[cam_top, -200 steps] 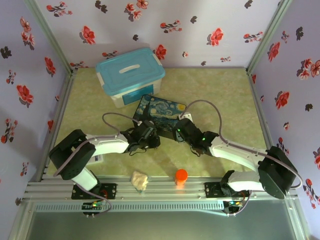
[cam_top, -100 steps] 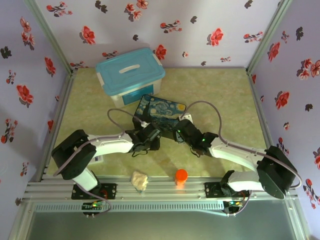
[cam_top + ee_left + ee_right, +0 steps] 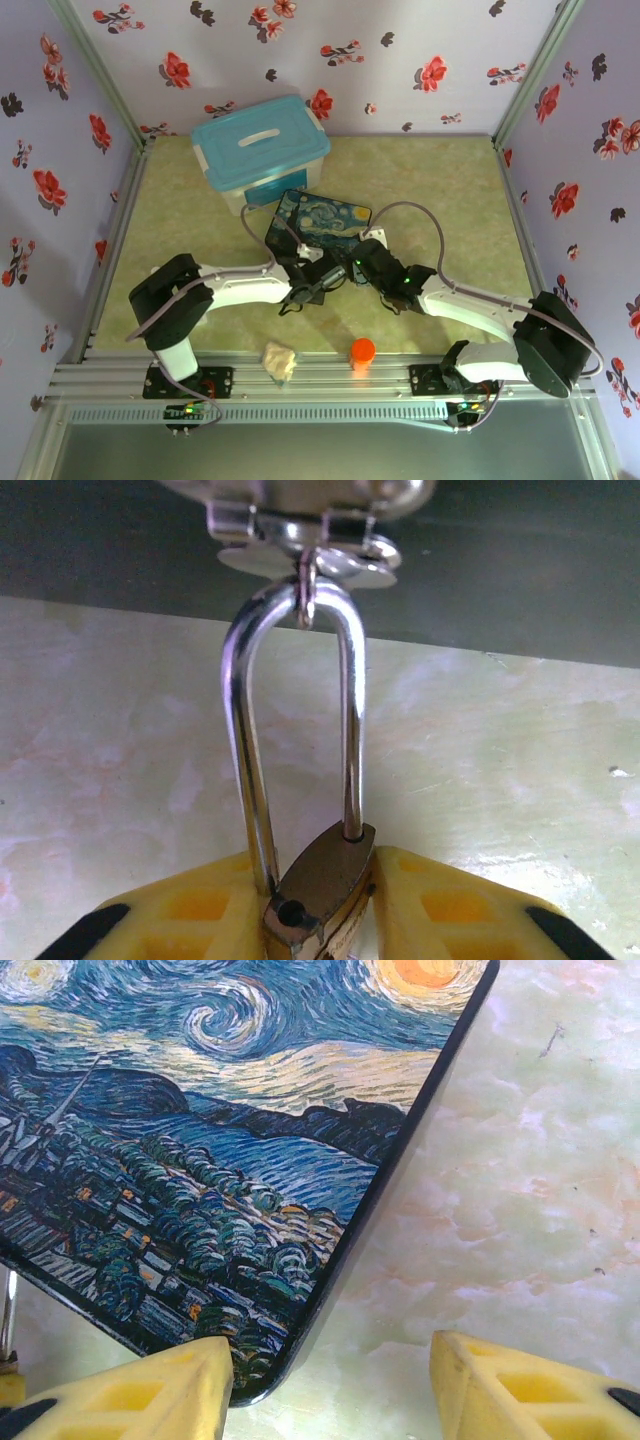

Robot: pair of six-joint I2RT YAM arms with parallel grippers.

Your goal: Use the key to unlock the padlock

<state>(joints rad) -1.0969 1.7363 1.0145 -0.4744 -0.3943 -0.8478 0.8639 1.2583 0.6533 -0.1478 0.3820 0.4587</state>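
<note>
The padlock's brass body sits at a slant between the left gripper's fingers and crowds the padlock's free shackle leg, so the robot's left gripper should open and grip the padlock straight across its width.
My left gripper is shut on the brass body of the padlock, yellow pads on both sides. Its silver shackle rises to the metal hasp of the starry-painting tin box and hangs through it. One shackle leg sits in the body. The other runs beside the body, and its hole shows bare. My right gripper is open, low over the tin box's near corner, holding nothing. From above, both grippers, left and right, meet at the box's front edge. The key is out of view.
A clear bin with a blue lid stands behind the tin box. An orange round cap and a crumpled beige lump lie near the front rail. Flowered walls close in three sides of the green mat.
My left arm has shifted a little to the right, keeping its gripper at the tin box's front edge beside the right gripper. The right arm has barely moved.
</note>
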